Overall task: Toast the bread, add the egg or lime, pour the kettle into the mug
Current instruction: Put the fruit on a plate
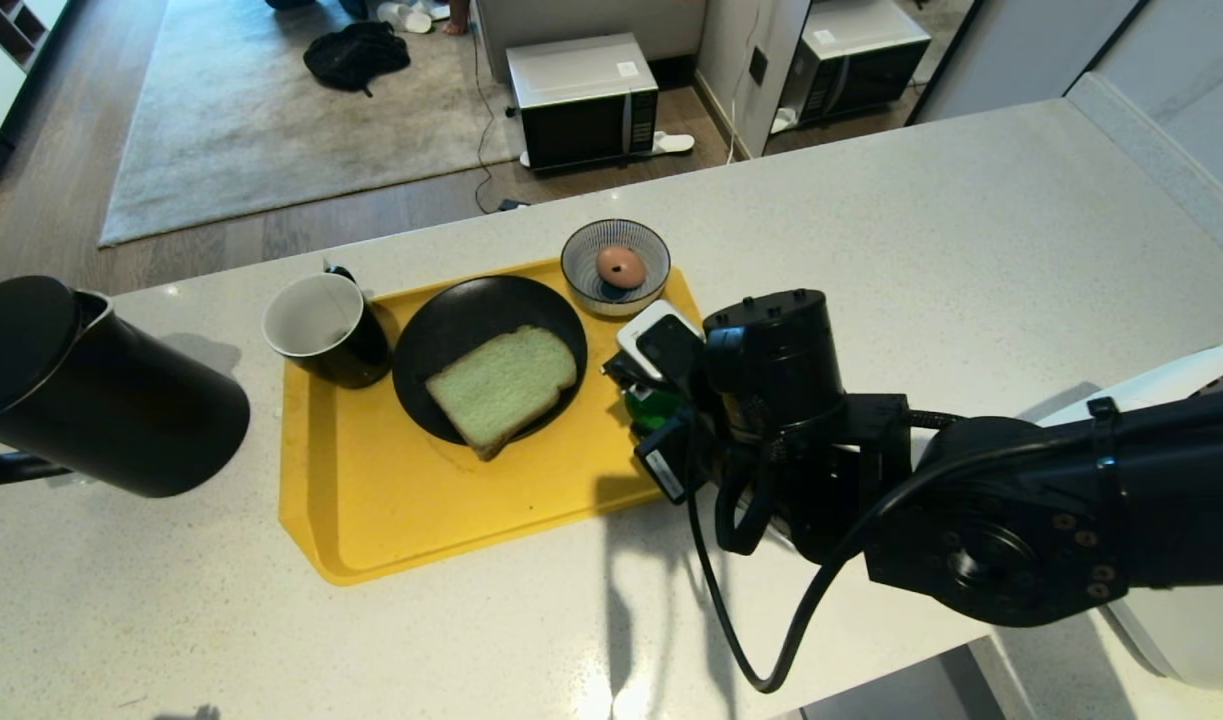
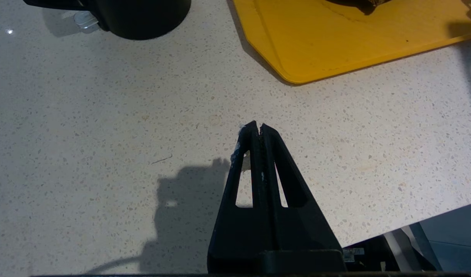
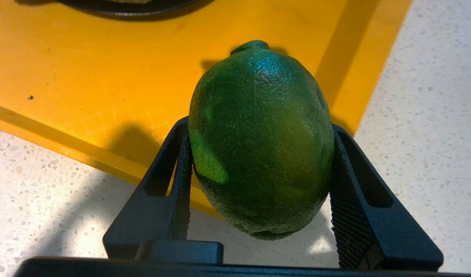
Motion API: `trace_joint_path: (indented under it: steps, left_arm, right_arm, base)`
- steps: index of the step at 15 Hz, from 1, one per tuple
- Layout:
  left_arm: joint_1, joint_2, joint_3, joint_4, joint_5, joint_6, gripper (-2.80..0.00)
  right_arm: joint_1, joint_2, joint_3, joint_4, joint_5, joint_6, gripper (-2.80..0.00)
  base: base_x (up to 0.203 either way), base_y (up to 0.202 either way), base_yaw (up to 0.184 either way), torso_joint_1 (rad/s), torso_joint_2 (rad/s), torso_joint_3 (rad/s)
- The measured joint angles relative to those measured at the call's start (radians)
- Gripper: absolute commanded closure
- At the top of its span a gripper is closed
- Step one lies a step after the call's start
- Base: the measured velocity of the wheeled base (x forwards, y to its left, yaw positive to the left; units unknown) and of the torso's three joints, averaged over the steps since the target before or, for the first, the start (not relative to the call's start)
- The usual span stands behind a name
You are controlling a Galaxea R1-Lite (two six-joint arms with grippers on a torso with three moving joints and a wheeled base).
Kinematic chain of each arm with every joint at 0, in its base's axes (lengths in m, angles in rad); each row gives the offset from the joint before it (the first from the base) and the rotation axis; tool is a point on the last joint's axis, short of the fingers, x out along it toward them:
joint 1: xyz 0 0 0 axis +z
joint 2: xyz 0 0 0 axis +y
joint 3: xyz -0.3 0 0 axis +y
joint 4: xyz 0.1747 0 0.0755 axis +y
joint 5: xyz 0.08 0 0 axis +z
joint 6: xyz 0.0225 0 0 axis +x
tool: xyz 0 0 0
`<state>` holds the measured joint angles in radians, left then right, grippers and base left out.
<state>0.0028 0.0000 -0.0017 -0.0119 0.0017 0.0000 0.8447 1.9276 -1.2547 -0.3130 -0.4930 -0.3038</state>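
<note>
I should go on moving the lime in past the tray's rim (image 1: 619,450) with my right gripper and let it go there, because the yellow tray is open beside the black plate (image 1: 595,422).
My right gripper (image 3: 259,127) is shut on the lime (image 3: 260,138), a bright green bumpy fruit held off the surface over the right edge of the yellow tray (image 1: 391,510). In the head view the lime (image 1: 654,408) peeks out between the black fingers. The pale green bread (image 1: 501,385) lies on a black plate (image 1: 441,330) on the tray. The black mug (image 1: 326,330), white inside, stands at the tray's far left corner. A brown egg (image 1: 621,267) sits in a striped bowl (image 1: 583,265). The black kettle (image 1: 91,390) stands left of the tray. My left gripper (image 2: 258,126) hovers shut and empty over the counter.
The pale speckled counter (image 1: 921,250) stretches to the right, with a raised ledge along its far right. Beyond the counter's far edge, a microwave (image 1: 583,100) and a black bag (image 1: 356,52) sit on the floor. The kettle's base (image 2: 143,19) and the tray corner (image 2: 335,46) lie ahead of the left gripper.
</note>
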Motion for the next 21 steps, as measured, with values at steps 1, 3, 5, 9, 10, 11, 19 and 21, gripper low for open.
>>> trace_joint_path:
  steps: [1,3,5,9,10,11,19,21]
  left_arm:
    - [0.000,0.000,0.000,0.000,0.000,0.000,0.00]
    - [0.000,0.000,0.000,0.000,0.000,0.000,0.00]
    - [0.000,0.000,0.000,0.000,0.000,0.000,0.00]
    - [0.000,0.000,0.000,0.000,0.000,0.000,0.00]
    - [0.000,0.000,0.000,0.000,0.000,0.000,0.00]
    - [0.000,0.000,0.000,0.000,0.000,0.000,0.00]
    - [0.000,0.000,0.000,0.000,0.000,0.001,0.00]
    - [0.000,0.000,0.000,0.000,0.000,0.000,0.00]
  right_arm:
    - [0.000,0.016,-0.011,0.001,0.000,-0.005,0.00]
    - [0.000,0.050,-0.048,0.001,0.000,-0.018,0.00]
    - [0.000,0.082,-0.080,0.001,0.000,-0.022,0.00]
    - [-0.002,0.128,-0.126,0.006,0.000,-0.027,0.00]
    - [-0.003,0.132,-0.128,0.007,0.000,-0.028,0.00]
    - [-0.005,0.134,-0.129,0.009,0.000,-0.029,0.00]
    - [-0.007,0.102,-0.092,0.010,0.000,-0.026,-2.80]
    - [-0.007,0.076,-0.072,0.010,0.003,-0.024,-2.80]
  base:
    - [0.000,0.000,0.000,0.000,0.00,0.000]
    - [0.000,0.000,0.000,0.000,0.00,0.000]
    - [0.000,0.000,0.000,0.000,0.00,0.000]
    - [0.000,0.000,0.000,0.000,0.00,0.000]
    - [0.000,0.000,0.000,0.000,0.00,0.000]
    - [0.000,0.000,0.000,0.000,0.00,0.000]
    - [0.000,0.000,0.000,0.000,0.00,0.000]
    - [0.000,0.000,0.000,0.000,0.00,0.000]
